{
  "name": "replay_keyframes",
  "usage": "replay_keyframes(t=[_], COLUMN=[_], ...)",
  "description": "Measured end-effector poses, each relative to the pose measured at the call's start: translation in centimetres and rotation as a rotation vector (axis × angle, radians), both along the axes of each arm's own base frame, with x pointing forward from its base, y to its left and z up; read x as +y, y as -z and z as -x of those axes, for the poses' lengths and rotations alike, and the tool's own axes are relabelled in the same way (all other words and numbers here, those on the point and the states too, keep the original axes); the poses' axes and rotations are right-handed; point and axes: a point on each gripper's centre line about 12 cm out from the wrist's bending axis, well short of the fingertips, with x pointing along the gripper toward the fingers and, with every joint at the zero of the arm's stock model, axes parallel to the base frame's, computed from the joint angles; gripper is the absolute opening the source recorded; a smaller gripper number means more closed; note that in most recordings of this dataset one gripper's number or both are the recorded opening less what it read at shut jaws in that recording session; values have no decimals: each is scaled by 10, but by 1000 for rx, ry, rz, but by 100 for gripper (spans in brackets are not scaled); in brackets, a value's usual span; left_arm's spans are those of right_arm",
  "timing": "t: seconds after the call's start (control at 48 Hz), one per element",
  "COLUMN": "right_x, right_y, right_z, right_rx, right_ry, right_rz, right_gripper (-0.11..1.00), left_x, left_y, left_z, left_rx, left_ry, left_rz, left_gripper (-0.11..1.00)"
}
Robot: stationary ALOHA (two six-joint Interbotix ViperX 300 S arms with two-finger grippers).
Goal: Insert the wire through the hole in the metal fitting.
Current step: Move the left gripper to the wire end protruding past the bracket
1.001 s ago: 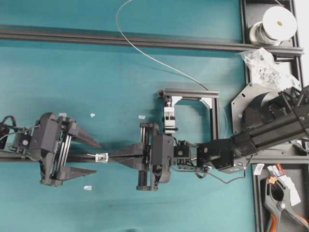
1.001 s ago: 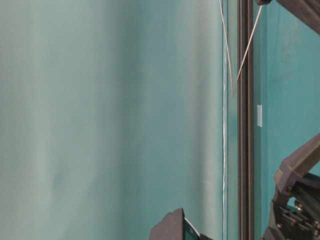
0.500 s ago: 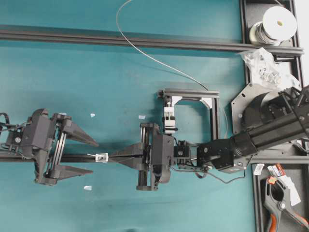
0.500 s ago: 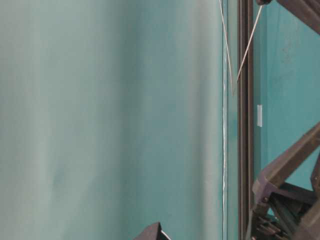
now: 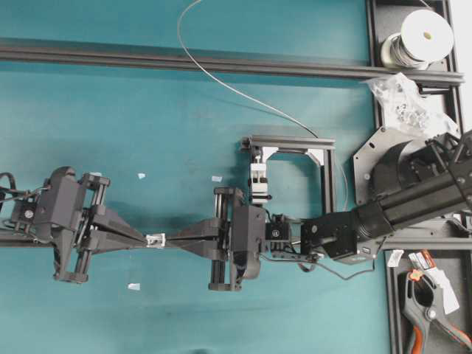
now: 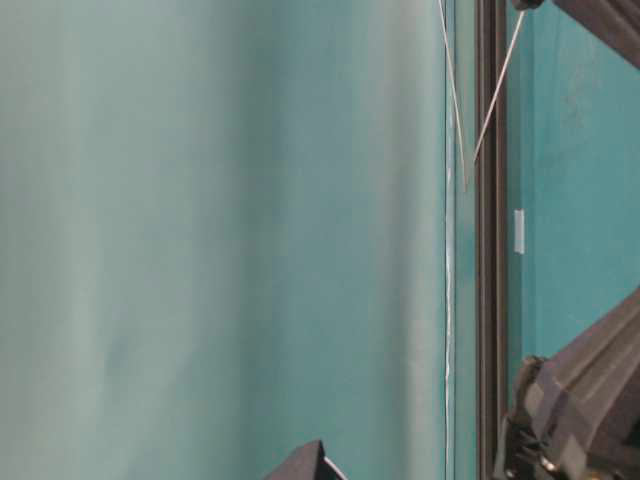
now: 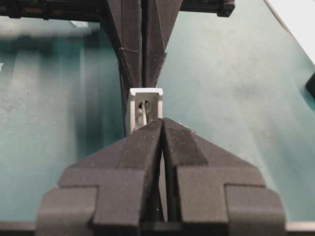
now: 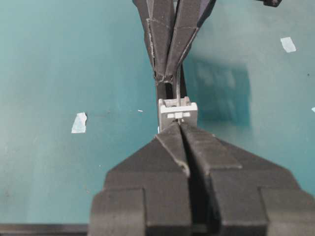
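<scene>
The wire's loose end [image 7: 144,119] runs alongside the closed fingers of my left gripper. Next, I open the fingers, line them up and close them around the wire [image 7: 143,112] before I pull.
The small silver metal fitting [image 5: 155,240] [image 7: 146,104] [image 8: 178,110] sits between two gripper tips at centre left. Its dark hole [image 7: 145,103] has the thin wire [image 7: 142,114] coming out of it. My left gripper [image 5: 143,240] [image 7: 162,121] is shut, but its tips have missed that short wire end [image 8: 176,89] just left of the fitting. On the fitting's other side my right gripper [image 5: 169,239] [image 8: 179,125] is shut on the wire, tips against the fitting. The rest of the wire [image 5: 221,82] loops back across the table top.
A white-topped spool [image 5: 424,33] and a bag of parts [image 5: 404,99] lie at the top right. A square black frame [image 5: 291,140] holds a white-and-black block [image 5: 259,181] behind the right wrist. A black rail [image 5: 147,57] crosses the back. An orange clamp [image 5: 431,317] lies at the bottom right.
My left gripper's jaws, wide open a second ago, have closed beside the wire end sticking out of the fitting. The right arm and the fitting have stayed put.
</scene>
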Motion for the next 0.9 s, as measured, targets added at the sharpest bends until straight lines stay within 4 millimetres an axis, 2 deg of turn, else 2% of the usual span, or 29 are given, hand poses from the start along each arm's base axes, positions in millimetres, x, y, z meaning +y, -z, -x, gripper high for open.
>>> replay_keyframes(t=[0.897], right_x=[0], right_y=[1], right_z=[0], right_rx=[1], right_ry=[4], right_rz=[-9], right_gripper=[0], left_x=[-2], left_y=[2], left_z=[1], left_rx=[23], left_ry=[16], left_rz=[-33], left_gripper=[-11])
